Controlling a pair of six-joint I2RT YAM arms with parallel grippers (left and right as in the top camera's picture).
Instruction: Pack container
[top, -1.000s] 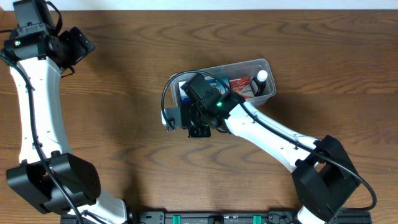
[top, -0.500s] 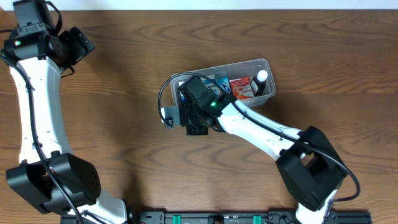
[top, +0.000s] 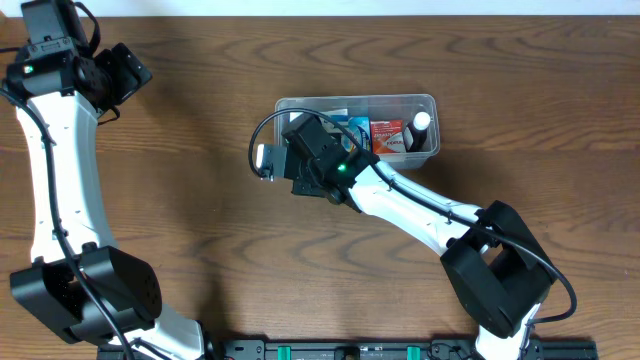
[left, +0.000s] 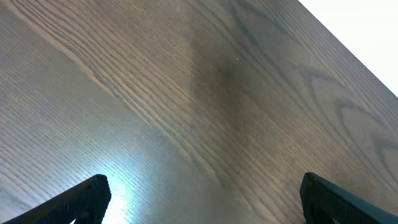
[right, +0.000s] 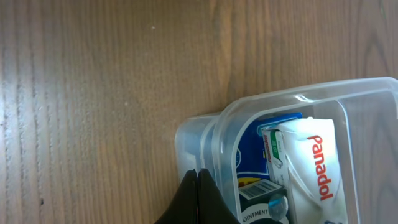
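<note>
The boxes and white-capped bottle (top: 390, 136) are inside the container, and the robot's right gripper is empty outside the container's side. The right gripper continues to pull back until it is open over free wood (top: 500, 170).
The container (top: 350, 98) is a clear plastic tub lying level at the table's back centre. Inside it are a blue box (right: 255, 143), a white Panadol box (right: 311, 162), a red box (top: 386, 137) and a white-capped bottle (top: 421, 124). My right gripper (right: 198, 173) is shut with nothing between its fingers, its tips against the outside of the container's (right: 298, 96) long front side, near the left corner. In the overhead view the right gripper (top: 305, 155) covers that end. My left gripper (left: 205, 193) hangs open over bare wood, far off at the back left (top: 125, 72).
Dark wooden tabletop (top: 180, 200) all round the tub. The table's far edge (top: 500, 14) runs just behind it. The right arm (top: 430, 215) stretches diagonally from the front right toward the tub.
The container has swung from a tilted lie to level, its left end pushed toward the back. My shut right gripper moved left and back with it. The left arm stayed still.
</note>
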